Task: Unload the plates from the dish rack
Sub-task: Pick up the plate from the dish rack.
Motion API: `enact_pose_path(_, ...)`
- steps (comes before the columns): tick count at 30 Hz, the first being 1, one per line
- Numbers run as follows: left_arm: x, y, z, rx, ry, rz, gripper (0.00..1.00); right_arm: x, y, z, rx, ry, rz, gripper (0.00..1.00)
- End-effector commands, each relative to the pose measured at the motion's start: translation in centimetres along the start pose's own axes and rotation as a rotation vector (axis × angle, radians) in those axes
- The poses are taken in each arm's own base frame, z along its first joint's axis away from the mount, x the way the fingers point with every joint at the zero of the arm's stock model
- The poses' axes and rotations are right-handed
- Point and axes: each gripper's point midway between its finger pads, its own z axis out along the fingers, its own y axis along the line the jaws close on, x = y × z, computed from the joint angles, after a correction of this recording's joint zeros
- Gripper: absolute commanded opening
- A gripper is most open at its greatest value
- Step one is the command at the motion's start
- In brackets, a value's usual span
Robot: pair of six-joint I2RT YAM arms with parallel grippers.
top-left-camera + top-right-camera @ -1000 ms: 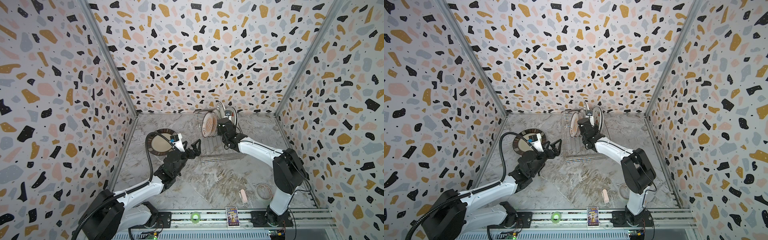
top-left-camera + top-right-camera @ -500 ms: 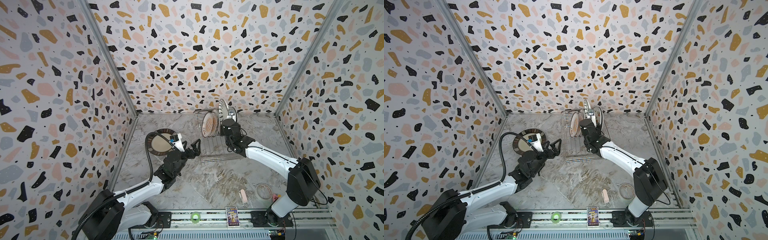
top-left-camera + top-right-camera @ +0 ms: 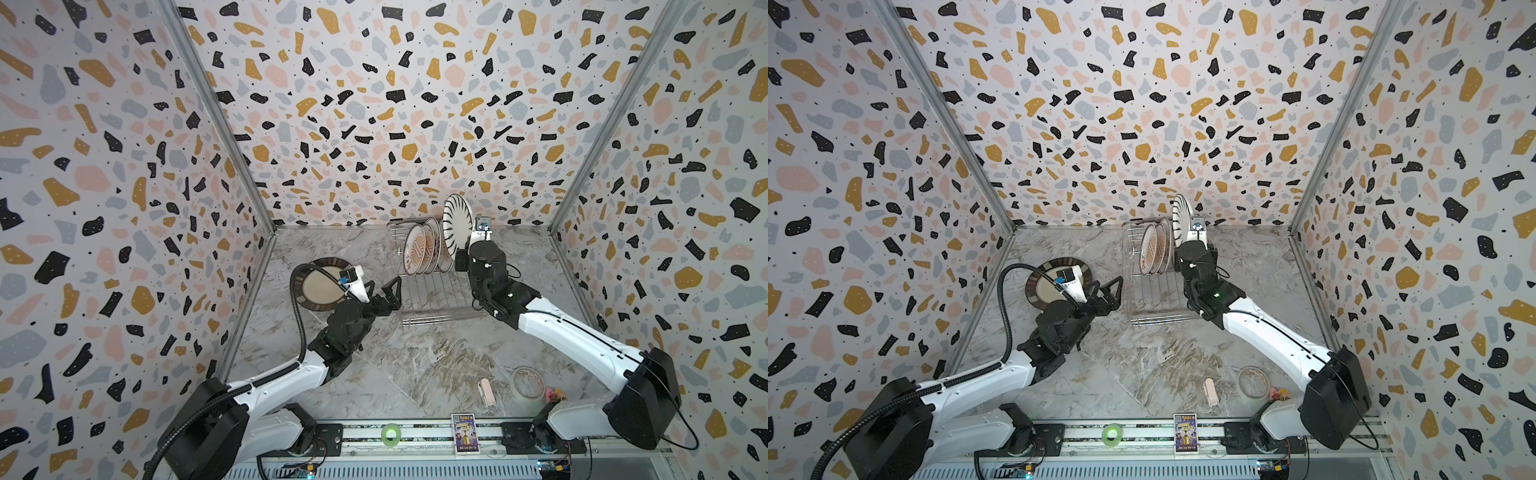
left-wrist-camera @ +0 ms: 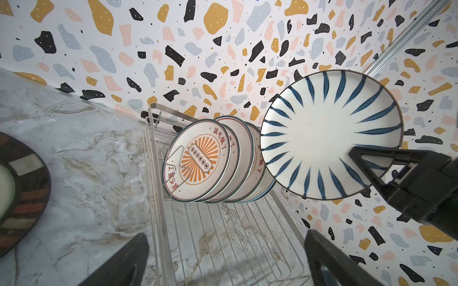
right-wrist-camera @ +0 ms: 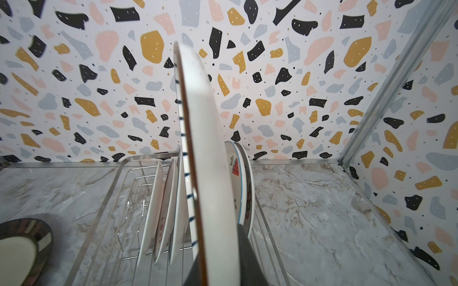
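Next, my right gripper passes the striped plate [image 3: 457, 225] to my left gripper [image 3: 393, 290], because it is holding the striped plate far across the rack from the brown-rimmed plate.
My right gripper [image 5: 220, 257] is shut on the lower rim of the blue radial-striped plate [image 3: 457, 222], holding it upright above the back of the dish rack [image 3: 436, 307]. The left wrist view shows that plate [image 4: 329, 133] face-on, with a right gripper finger [image 4: 371, 161] on its rim. Several plates still stand in the rack: the orange-sunburst plate [image 4: 198, 161] in front and a watermelon-printed plate [image 5: 238, 173] behind. A brown-rimmed plate [image 3: 320, 286] lies flat on the table left of the rack. My left gripper [image 3: 380, 291] hovers open and empty by the rack's front left corner.
A translucent tape roll [image 3: 528, 382], a small pink object [image 3: 486, 390] and a printed card [image 3: 463, 432] lie near the front right. Patterned walls close in the back and both sides. The rack stands close to the back wall.
The right arm's elbow has swung out to the right, and the striped plate in its gripper has risen a little and shifted right. The left arm has not moved.
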Motion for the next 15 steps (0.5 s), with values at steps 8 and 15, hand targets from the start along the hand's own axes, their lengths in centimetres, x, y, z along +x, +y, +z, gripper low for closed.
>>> enact_pose_path(8,-2.3,-2.4,-0.8,0.103,-0.083,-0.010,1.00,-4.2,-2.1,-1.2,-0.267,-0.075,0.272,0.07)
enact_pose_path(15,-1.6,-2.0,-0.4,0.089,-0.055,-0.016,1.00,-0.6,-3.6,0.8,-0.421,0.037,0.411,0.08)
